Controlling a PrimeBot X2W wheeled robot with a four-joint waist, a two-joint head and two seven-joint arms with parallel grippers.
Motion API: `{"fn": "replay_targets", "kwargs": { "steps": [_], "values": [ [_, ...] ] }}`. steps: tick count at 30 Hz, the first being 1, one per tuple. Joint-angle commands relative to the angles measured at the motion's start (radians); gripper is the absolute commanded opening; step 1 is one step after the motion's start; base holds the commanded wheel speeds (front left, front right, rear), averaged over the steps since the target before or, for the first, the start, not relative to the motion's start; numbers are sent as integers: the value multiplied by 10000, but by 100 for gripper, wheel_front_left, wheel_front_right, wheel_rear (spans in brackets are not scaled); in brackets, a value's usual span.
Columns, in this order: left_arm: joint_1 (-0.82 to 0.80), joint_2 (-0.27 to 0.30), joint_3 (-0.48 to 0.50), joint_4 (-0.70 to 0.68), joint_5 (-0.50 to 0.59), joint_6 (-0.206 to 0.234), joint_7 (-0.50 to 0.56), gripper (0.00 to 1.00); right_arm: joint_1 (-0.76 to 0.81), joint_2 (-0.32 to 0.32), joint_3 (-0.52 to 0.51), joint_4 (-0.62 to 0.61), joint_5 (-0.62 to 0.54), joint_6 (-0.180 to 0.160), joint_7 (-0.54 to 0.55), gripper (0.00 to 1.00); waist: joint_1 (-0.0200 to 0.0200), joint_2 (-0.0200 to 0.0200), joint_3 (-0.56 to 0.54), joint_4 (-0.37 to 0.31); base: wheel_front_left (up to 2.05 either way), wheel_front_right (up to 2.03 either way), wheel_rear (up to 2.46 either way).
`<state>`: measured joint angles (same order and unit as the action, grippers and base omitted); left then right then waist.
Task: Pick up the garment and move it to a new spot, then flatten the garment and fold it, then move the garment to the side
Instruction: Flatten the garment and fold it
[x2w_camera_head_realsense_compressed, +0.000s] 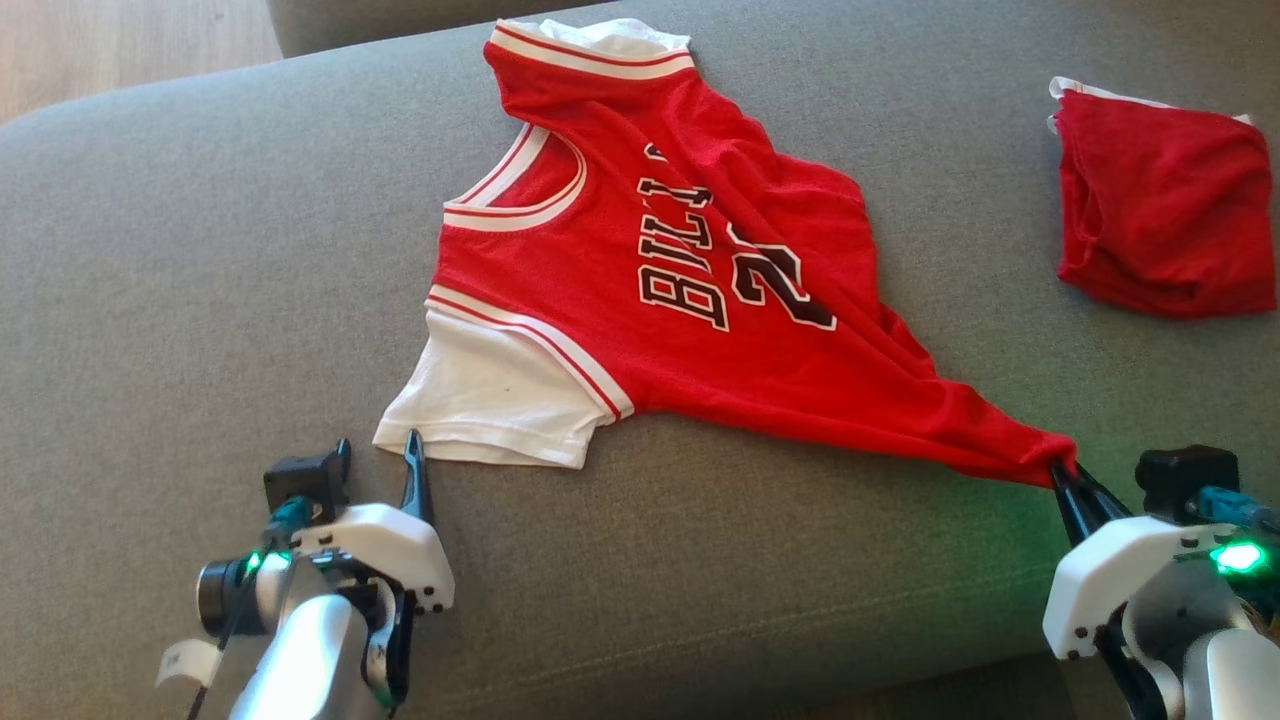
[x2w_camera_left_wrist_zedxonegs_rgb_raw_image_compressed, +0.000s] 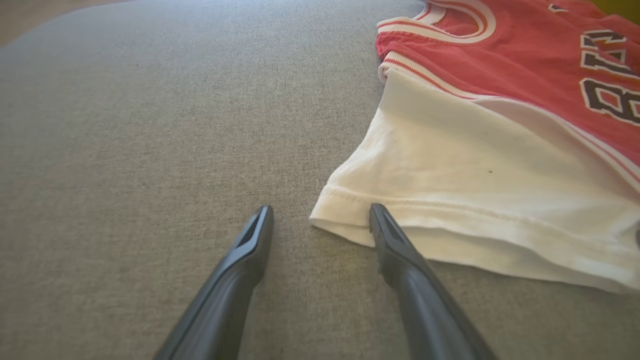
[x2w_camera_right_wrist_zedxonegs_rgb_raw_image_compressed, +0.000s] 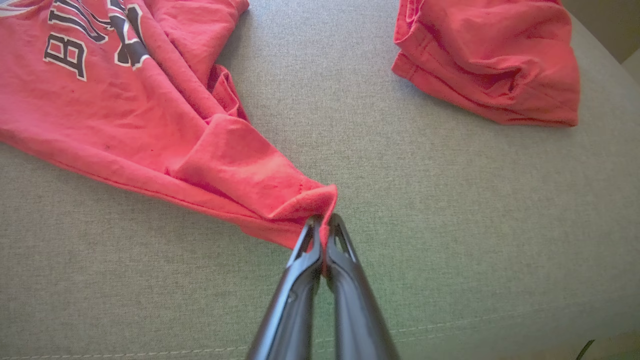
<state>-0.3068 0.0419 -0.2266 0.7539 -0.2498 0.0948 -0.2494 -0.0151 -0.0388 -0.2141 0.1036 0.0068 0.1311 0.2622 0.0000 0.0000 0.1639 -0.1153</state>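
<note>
Slanting creases (x2w_camera_head_realsense_compressed: 734, 216) cut the black lettering short. The red jersey (x2w_camera_head_realsense_compressed: 708, 372) will open out and show more of the hidden lettering when I pull it flat.
A red basketball jersey (x2w_camera_head_realsense_compressed: 680, 300) with white sleeves and black lettering lies spread on a grey sofa cushion (x2w_camera_head_realsense_compressed: 200, 250), its hem drawn out to a point at the lower right. My right gripper (x2w_camera_head_realsense_compressed: 1062, 472) is shut on that red hem corner (x2w_camera_right_wrist_zedxonegs_rgb_raw_image_compressed: 320, 205), its two fingers pressed together around the cloth. My left gripper (x2w_camera_head_realsense_compressed: 378, 452) stands open just below the white sleeve (x2w_camera_head_realsense_compressed: 490, 400). In the left wrist view the sleeve's hem corner (x2w_camera_left_wrist_zedxonegs_rgb_raw_image_compressed: 340, 210) sits between the spread fingers (x2w_camera_left_wrist_zedxonegs_rgb_raw_image_compressed: 255, 235), with one finger against the sleeve's edge.
A second red garment (x2w_camera_head_realsense_compressed: 1165, 200), folded and bunched, lies at the right end of the cushion (x2w_camera_right_wrist_zedxonegs_rgb_raw_image_compressed: 490, 60). Bare grey fabric stretches to the left of the jersey. Wooden floor (x2w_camera_head_realsense_compressed: 120, 40) shows beyond the cushion at the upper left.
</note>
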Motion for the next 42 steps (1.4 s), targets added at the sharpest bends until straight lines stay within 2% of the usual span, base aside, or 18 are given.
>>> {"fn": "replay_targets", "kwargs": {
  "steps": [1,22,23,24,25,26,34,42],
  "values": [
    [-509,90,390,-191,-59,-63,-124,100,-391,-114,232,-291,55,-4,-102,0,0,0,-4,3,0,0,0],
    [-944,84,245,639,-522,-482,-124,100,-450,-114,401,-190,169,-4,-141,0,0,0,78,-27,0,0,0],
    [-954,84,206,684,-544,-513,-124,97,-451,-114,412,-177,176,-4,-143,0,0,0,77,-22,0,0,0],
    [-966,84,163,722,-567,-547,-124,50,-451,-114,416,-168,182,-4,-145,0,0,0,74,-11,0,0,0],
    [-979,84,130,747,-589,-566,-124,19,-451,-114,416,-158,188,-4,-147,0,0,0,66,1,0,0,0],
    [-986,84,98,767,-609,-580,-124,0,-452,-114,414,-148,190,-4,-149,0,0,0,56,14,0,0,0],
    [-910,84,44,472,-714,-582,-124,0,-536,-114,428,-115,166,-4,-204,0,0,0,-122,179,0,0,0],
    [-331,84,185,-1407,-663,-864,-124,0,-729,-114,816,-213,118,-4,-529,0,0,0,-714,562,0,0,0]
  ]
}}
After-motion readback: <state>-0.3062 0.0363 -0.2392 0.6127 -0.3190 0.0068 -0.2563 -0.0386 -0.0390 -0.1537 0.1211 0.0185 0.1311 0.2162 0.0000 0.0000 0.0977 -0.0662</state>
